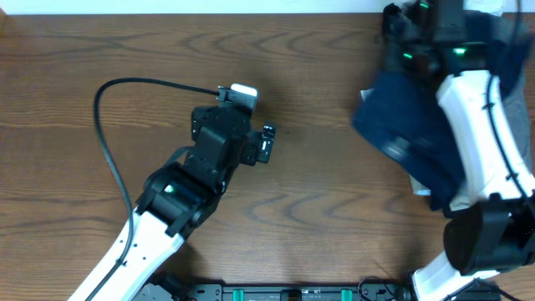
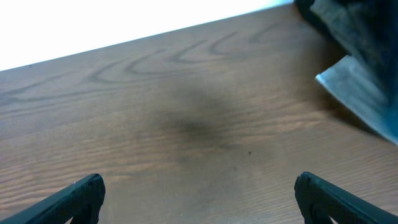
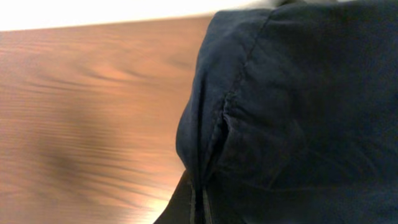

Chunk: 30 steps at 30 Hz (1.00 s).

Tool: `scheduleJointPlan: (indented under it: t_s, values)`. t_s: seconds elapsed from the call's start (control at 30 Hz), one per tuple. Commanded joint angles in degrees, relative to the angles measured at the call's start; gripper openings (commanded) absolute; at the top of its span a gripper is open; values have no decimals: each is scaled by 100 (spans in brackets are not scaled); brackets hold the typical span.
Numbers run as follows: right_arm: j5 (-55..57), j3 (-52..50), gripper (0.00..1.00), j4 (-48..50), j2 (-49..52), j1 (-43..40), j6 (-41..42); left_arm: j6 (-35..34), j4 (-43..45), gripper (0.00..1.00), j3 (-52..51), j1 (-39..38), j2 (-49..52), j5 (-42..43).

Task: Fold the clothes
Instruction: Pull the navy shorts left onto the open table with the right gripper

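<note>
My right gripper should next move the navy garment [image 1: 408, 125] toward the middle and let go of it there, because the garment hangs lifted and the wood at the table's middle [image 1: 316, 104] is clear.
A dark navy garment [image 1: 407, 134] hangs lifted at the right side of the table, blurred with motion. My right gripper [image 1: 418, 38] is near the back right edge, shut on a pinched fold of it; the right wrist view shows the navy cloth [image 3: 292, 106] gathered between the fingers [image 3: 200, 205]. More clothes, grey [image 1: 518, 92] and white [image 1: 422, 194], lie under and beside the right arm. My left gripper [image 1: 266, 145] is open and empty over bare wood at the table's middle; its two fingertips [image 2: 199, 196] stand wide apart. The left wrist view shows dark cloth [image 2: 360, 31] and pale cloth [image 2: 360, 90] at the far right.
The wooden table [image 1: 318, 209] runs to a pale back edge [image 1: 167, 7]. A black cable [image 1: 109, 134] loops from the left arm over the left part of the table. The right arm's base [image 1: 481, 238] stands at the front right.
</note>
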Motion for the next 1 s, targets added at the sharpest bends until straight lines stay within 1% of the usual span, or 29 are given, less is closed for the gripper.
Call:
scheduleJointPlan:
  t_s: [0.0,0.13,0.43,0.63,0.97]
  values:
    - [-417,72,1,330,42,715,227,44,-76,98,133,-17,-98,-61]
    - [-417,72,1,988,382,1360,566,44,-236,98,133,-17,-96,-63]
    - [-570,74,1,2212,1556,2339,986,48,-437,98,133,-17,-96,-66]
    - [-920,74,1,2428,2017,2761,1121,48,-520,98,133,-17,-96,-66]
    - [-946,83,1,2590,2022,3230,1132,46,-514,98,133,-17,-96,-66]
